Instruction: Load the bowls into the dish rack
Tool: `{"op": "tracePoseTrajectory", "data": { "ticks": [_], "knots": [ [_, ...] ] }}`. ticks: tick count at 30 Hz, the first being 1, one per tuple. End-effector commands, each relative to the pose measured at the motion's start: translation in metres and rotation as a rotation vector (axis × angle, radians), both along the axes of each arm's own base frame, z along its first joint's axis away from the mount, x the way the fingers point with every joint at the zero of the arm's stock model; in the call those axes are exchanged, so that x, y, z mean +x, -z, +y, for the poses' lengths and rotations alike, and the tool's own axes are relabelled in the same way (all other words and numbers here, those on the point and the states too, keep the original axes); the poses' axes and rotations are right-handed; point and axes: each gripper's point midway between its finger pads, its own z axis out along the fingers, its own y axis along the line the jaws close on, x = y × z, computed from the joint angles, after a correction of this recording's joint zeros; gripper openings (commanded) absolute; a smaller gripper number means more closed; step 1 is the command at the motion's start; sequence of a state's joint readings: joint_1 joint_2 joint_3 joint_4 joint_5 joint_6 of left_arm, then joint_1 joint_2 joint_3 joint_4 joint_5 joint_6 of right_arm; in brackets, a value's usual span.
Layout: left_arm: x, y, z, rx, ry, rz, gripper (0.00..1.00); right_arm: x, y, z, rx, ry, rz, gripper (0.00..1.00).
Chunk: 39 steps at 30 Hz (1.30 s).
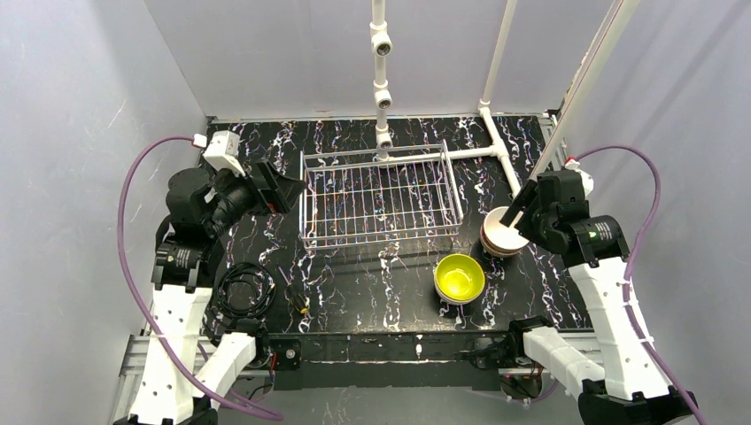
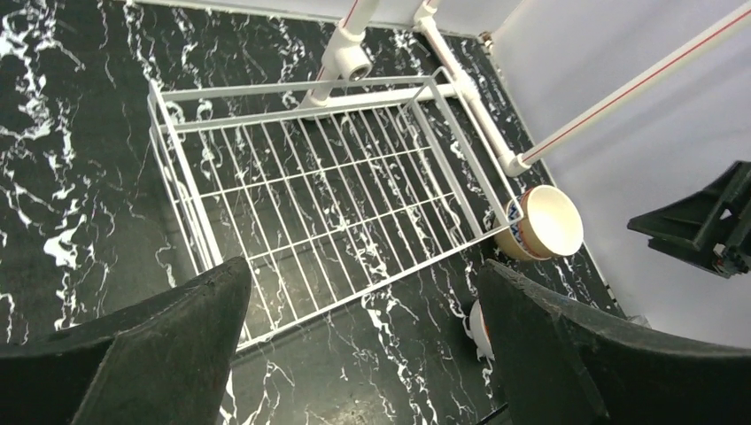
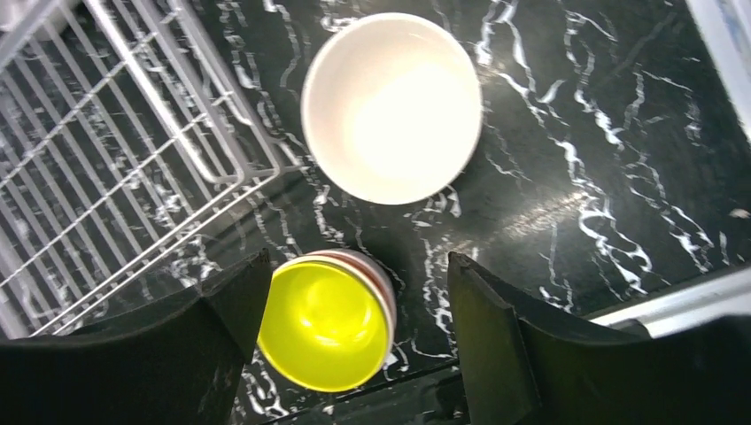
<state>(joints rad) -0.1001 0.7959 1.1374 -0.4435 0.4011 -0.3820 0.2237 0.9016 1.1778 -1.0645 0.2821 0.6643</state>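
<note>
The white-inside bowl [image 1: 503,228] is on the other side of the rack from my left gripper, so my right gripper needs to grip its rim [image 1: 526,243] away from the rack and pass the bowl over.
The white-wire dish rack [image 1: 381,199] stands empty at mid-table; it also shows in the left wrist view [image 2: 328,195] and the right wrist view [image 3: 115,150]. A yellow-green bowl [image 1: 459,277] [image 3: 326,323] tops a short stack in front of the rack's right end. A white-inside bowl [image 1: 501,232] [image 3: 392,106] tops a second stack right of the rack; its lower bowl shows a pattern [image 2: 542,223]. My right gripper [image 1: 522,211] [image 3: 356,266] is open and empty above these stacks. My left gripper [image 1: 285,190] [image 2: 363,270] is open and empty at the rack's left end.
A white pipe frame [image 1: 383,80] rises behind the rack, with a branch [image 1: 500,150] running along the table past the rack's right end. A coil of black cable [image 1: 243,288] lies front left. Grey walls close in on both sides.
</note>
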Motion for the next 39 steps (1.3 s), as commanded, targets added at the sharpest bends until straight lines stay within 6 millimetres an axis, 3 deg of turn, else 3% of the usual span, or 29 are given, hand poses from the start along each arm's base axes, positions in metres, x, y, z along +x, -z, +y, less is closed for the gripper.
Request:
{"op": "tracePoseTrajectory", "data": {
  "ticks": [1,5,7,11,14,16,21,27,33,39],
  "knots": [
    [0.000,0.022,0.008,0.044,-0.029,0.076,0.98,-0.014,0.026,-0.025,-0.098,0.094,0.054,0.80],
    [-0.001,0.033,0.016,0.069,-0.073,0.102,0.98,-0.023,0.074,-0.023,-0.096,0.102,0.174,0.77],
    [-0.003,0.038,0.018,0.061,-0.092,0.118,0.98,-0.018,0.087,-0.022,-0.085,0.128,0.180,0.78],
    [-0.009,0.041,0.018,0.046,-0.097,0.138,0.98,0.021,0.079,-0.007,0.018,0.153,0.005,0.85],
    [-0.015,0.039,0.022,0.050,-0.119,0.153,0.98,0.037,0.073,-0.005,0.072,0.217,-0.064,0.91],
    [-0.019,0.037,0.024,0.050,-0.132,0.154,0.98,0.039,0.074,-0.011,0.067,0.276,-0.070,0.92],
    [-0.029,0.040,0.032,0.056,-0.180,0.161,0.98,0.024,0.085,-0.043,-0.005,0.491,-0.052,0.89],
    [-0.031,0.042,0.039,0.058,-0.222,0.182,0.98,0.021,0.093,-0.055,-0.042,0.561,-0.068,0.85],
    [-0.034,0.044,0.041,0.069,-0.228,0.184,0.98,0.017,0.120,-0.049,-0.036,0.550,0.000,0.64],
    [-0.040,0.052,0.042,0.094,-0.220,0.180,0.98,0.016,0.112,-0.055,-0.043,0.577,-0.033,0.30]
  ]
}}
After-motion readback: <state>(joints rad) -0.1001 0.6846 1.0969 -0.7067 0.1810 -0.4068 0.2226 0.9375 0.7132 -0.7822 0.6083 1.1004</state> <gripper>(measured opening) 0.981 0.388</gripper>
